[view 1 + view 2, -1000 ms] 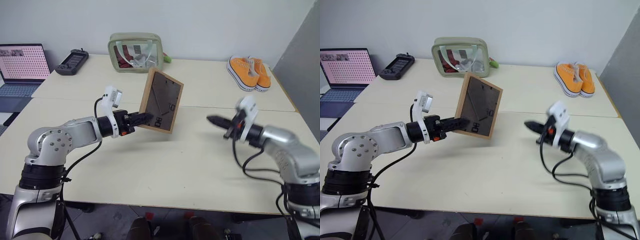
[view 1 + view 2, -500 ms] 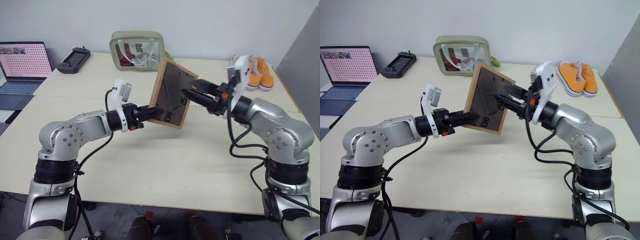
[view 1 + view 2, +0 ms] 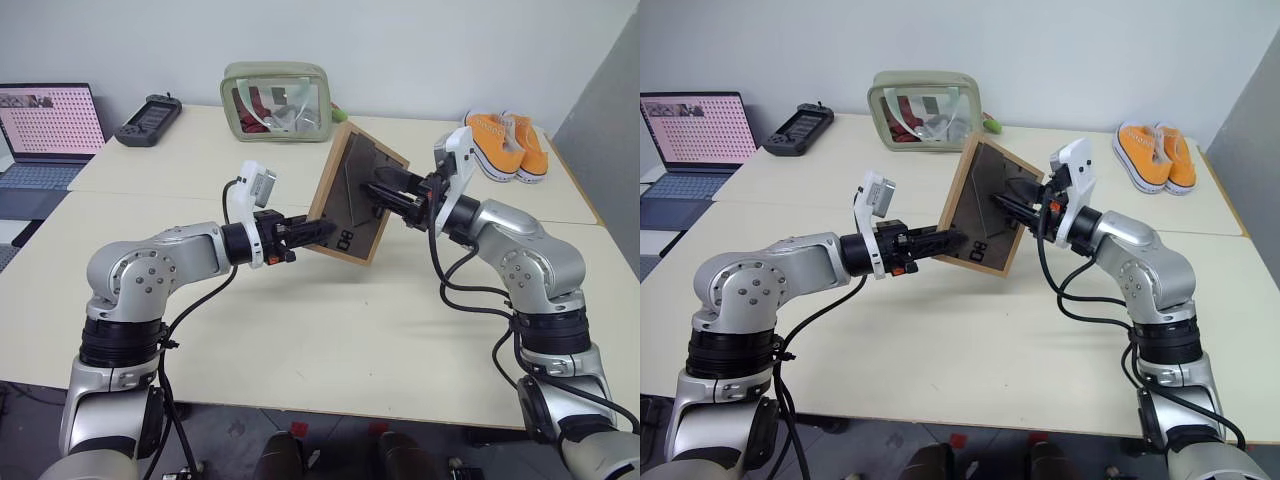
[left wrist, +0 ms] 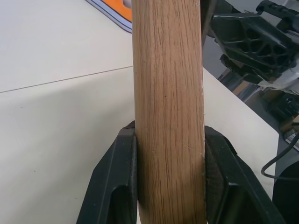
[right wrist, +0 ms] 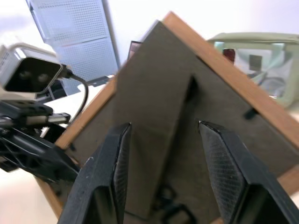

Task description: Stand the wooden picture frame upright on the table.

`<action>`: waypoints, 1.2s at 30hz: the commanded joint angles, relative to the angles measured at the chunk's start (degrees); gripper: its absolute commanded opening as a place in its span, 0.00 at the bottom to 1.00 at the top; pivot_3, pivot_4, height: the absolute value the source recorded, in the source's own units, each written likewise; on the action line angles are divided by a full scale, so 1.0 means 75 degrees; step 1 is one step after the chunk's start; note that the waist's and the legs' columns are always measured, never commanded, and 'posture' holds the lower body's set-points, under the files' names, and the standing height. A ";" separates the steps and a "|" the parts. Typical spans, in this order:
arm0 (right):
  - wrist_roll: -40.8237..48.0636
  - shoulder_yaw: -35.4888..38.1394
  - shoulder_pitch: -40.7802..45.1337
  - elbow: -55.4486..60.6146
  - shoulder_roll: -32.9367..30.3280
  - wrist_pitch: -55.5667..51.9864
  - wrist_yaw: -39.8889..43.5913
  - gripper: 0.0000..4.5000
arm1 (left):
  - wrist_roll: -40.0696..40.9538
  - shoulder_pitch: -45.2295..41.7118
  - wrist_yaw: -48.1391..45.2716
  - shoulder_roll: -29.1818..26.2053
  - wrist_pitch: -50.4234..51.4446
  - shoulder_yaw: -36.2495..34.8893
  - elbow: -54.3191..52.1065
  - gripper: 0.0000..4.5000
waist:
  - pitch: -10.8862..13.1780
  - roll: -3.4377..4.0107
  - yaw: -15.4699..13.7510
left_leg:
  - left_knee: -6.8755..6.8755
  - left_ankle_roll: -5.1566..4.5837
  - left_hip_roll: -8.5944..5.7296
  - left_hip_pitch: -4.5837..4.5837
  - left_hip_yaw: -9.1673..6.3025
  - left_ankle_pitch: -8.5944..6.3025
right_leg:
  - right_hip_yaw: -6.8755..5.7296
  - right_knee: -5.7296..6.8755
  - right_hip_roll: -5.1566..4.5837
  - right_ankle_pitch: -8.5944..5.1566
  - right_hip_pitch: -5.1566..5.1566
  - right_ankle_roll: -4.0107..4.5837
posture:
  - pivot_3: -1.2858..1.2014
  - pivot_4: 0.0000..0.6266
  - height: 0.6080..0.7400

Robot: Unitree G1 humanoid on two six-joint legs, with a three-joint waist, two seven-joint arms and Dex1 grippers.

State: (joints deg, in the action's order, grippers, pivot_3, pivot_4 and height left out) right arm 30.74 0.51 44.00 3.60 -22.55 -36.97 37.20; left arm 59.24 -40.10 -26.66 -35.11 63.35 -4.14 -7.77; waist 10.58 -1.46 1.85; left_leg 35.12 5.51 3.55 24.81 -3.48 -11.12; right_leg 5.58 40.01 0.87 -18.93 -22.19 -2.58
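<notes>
Next, I move my right gripper back off the prop and grab the free wooden edge with it, because the frame is hanging tilted from my left gripper alone, with its prop ajar.
The wooden picture frame hangs tilted above the table, its dark grey back board with the hinged prop facing me. My left gripper is shut on the frame's lower left wooden edge, one finger on each face. My right gripper is open at the back board. In the right wrist view its two fingers stand either side of the prop. Whether they touch the board I cannot tell. The photo side is turned away from me.
At the back of the table lie a green see-through pouch, a black game controller and a pair of orange shoes. An open laptop sits at the far left. A seam runs across the table between its two halves.
My right arm swung in from the right to the frame's back and its fingers opened. The left gripper kept its hold and carried the frame a little to the right.
</notes>
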 commanded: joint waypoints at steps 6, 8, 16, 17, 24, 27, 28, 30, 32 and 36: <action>0.0083 0.0072 0.0285 0.0278 0.0176 -0.0045 -0.0120 0.53 | -0.0006 -0.0367 -0.0194 0.0226 -0.0132 -0.0317 -0.0269 0.29 | 0.0000 0.0000 0.0000 | 0.0000 0.0001 0.0001 0.0000 0.0001 0.0001 | 0.0001 0.0001 0.0000 0.0000 0.0000 0.0001 | 0.52 0.24 1.00; 0.0269 0.0085 0.0315 0.0602 0.0383 -0.0269 -0.0315 0.53 | -0.0115 -0.0411 -0.0216 0.0279 -0.0167 -0.0296 -0.0173 0.29 | 0.0000 0.0000 0.0002 | 0.0001 0.0001 0.0001 0.0000 0.0000 0.0001 | 0.0001 0.0003 0.0000 0.0001 0.0000 0.0001 | 0.52 0.24 1.00; 0.0864 0.0459 0.0301 0.1593 0.0701 -0.1121 -0.0958 0.53 | -0.0645 -0.0640 -0.0385 0.0423 -0.0336 -0.0272 0.0474 0.29 | 0.0000 0.0000 -0.0007 | 0.0002 0.0002 0.0000 0.0000 -0.0002 0.0002 | -0.0002 0.0007 -0.0001 0.0001 0.0000 0.0001 | 0.52 0.24 1.00; 0.0903 0.0502 0.0278 0.1658 0.0675 -0.1190 -0.0994 0.53 | -0.0696 -0.0674 -0.0404 0.0437 -0.0353 -0.0287 0.0565 0.29 | 0.0000 0.0000 -0.0005 | 0.0003 0.0002 0.0000 0.0000 -0.0004 0.0002 | -0.0004 0.0007 -0.0001 0.0001 0.0001 0.0001 | 0.52 0.24 1.00; 0.1075 0.0830 -0.0194 0.2127 0.0356 -0.1566 -0.1287 0.53 | -0.1056 -0.0946 -0.0547 0.0491 -0.0416 -0.0407 0.1116 0.29 | 0.0000 0.0000 -0.0001 | 0.0004 0.0002 0.0000 0.0000 -0.0003 0.0001 | -0.0004 0.0008 0.0000 0.0001 0.0000 0.0001 | 0.52 0.24 1.00; 0.0909 0.0688 -0.0247 0.2050 0.0306 -0.1448 -0.1263 0.53 | -0.1057 -0.1059 -0.0552 0.0611 -0.0321 -0.0434 0.1107 0.29 | 0.0000 0.0000 0.0000 | 0.0004 0.0001 0.0000 0.0000 -0.0003 0.0001 | -0.0003 0.0009 0.0000 0.0001 0.0000 0.0001 | 0.52 0.24 1.00; 0.0841 0.0638 -0.0242 0.1993 0.0294 -0.1391 -0.1248 0.53 | -0.1046 -0.1084 -0.0546 0.0653 -0.0290 -0.0434 0.1083 0.29 | 0.0000 0.0000 0.0001 | 0.0004 0.0001 0.0000 0.0000 -0.0003 0.0002 | -0.0003 0.0010 0.0000 0.0001 0.0000 0.0001 | 0.52 0.24 1.00; 0.0488 0.0395 -0.0204 0.1731 0.0178 -0.1115 -0.1136 0.53 | -0.0945 -0.1196 -0.0493 0.0778 -0.0178 -0.0470 0.1047 0.29 | 0.0000 0.0000 0.0001 | 0.0006 0.0001 0.0000 0.0000 -0.0002 0.0002 | -0.0002 0.0011 0.0000 0.0001 0.0000 0.0001 | 0.52 0.24 1.00; 0.0102 0.0144 -0.0215 0.1472 -0.0011 -0.0790 -0.0955 0.53 | -0.0848 -0.1305 -0.0431 0.0888 -0.0059 -0.0521 0.0985 0.29 | 0.0000 0.0000 0.0001 | 0.0006 0.0001 0.0000 0.0000 -0.0003 0.0002 | -0.0003 0.0011 0.0000 0.0001 0.0000 0.0001 | 0.52 0.24 1.00; -0.0888 -0.0316 -0.0427 0.0945 -0.0701 0.0099 -0.0585 0.53 | -0.0778 -0.1428 -0.0333 0.0985 0.0138 -0.0622 0.0878 0.29 | 0.0000 0.0000 0.0002 | 0.0011 0.0001 -0.0003 0.0000 -0.0002 0.0002 | -0.0002 0.0010 0.0000 0.0001 0.0001 0.0000 | 0.52 0.24 1.00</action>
State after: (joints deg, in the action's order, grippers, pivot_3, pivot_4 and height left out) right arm 28.41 -1.39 41.51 11.30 -24.66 -41.33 31.13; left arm 51.67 -48.74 -29.28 -27.74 64.22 -6.13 1.82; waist 10.58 -1.47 1.87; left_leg 35.19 5.52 3.53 24.81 -3.48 -11.10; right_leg 5.57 40.09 0.87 -18.93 -22.18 -2.58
